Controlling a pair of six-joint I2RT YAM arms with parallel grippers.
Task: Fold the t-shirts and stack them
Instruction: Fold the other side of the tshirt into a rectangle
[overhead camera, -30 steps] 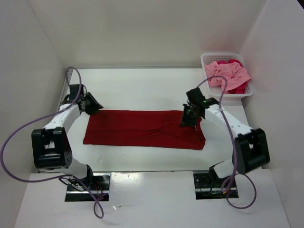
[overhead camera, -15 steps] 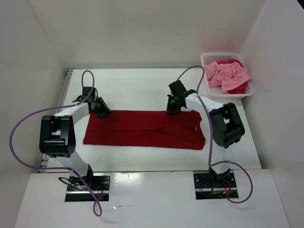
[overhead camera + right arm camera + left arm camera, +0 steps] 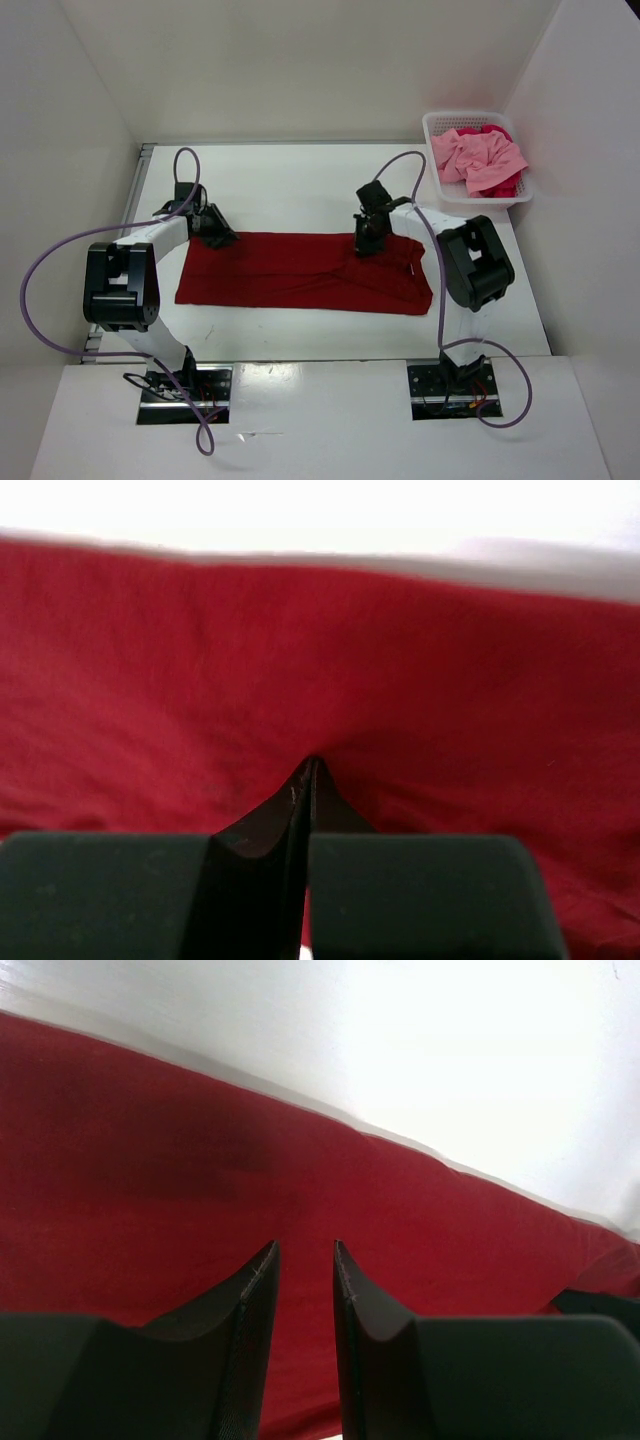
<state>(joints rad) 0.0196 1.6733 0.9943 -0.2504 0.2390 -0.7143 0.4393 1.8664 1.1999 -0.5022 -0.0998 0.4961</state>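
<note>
I should first use my right gripper to swing the t-shirt's collar end toward the back wall (image 3: 355, 128), because the dark red t-shirt's long strip (image 3: 285, 273) lies crosswise with that end on the basket's side.
A dark red t-shirt (image 3: 300, 272) lies folded into a long strip across the middle of the table (image 3: 300, 185). My left gripper (image 3: 218, 238) sits low over its far left corner. In the left wrist view this gripper (image 3: 305, 1247) is open, with flat red cloth (image 3: 150, 1190) showing in the narrow gap. My right gripper (image 3: 364, 245) presses on the far edge, right of centre. Seen from the right wrist, it (image 3: 310, 762) is shut, and the red cloth (image 3: 150, 680) puckers into its tips. A light pink t-shirt (image 3: 478, 158) lies on a magenta one (image 3: 497, 130) in the basket.
The white mesh basket (image 3: 436, 122) stands at the far right corner against the right wall. White walls close in the table on the left, back and right. Purple cables loop from both arms above the table.
Both arms have swung to the shirt's far edge. The right gripper went from the shirt's right part to the far edge, opened briefly and shut on the cloth. The left jaws narrowed slightly.
</note>
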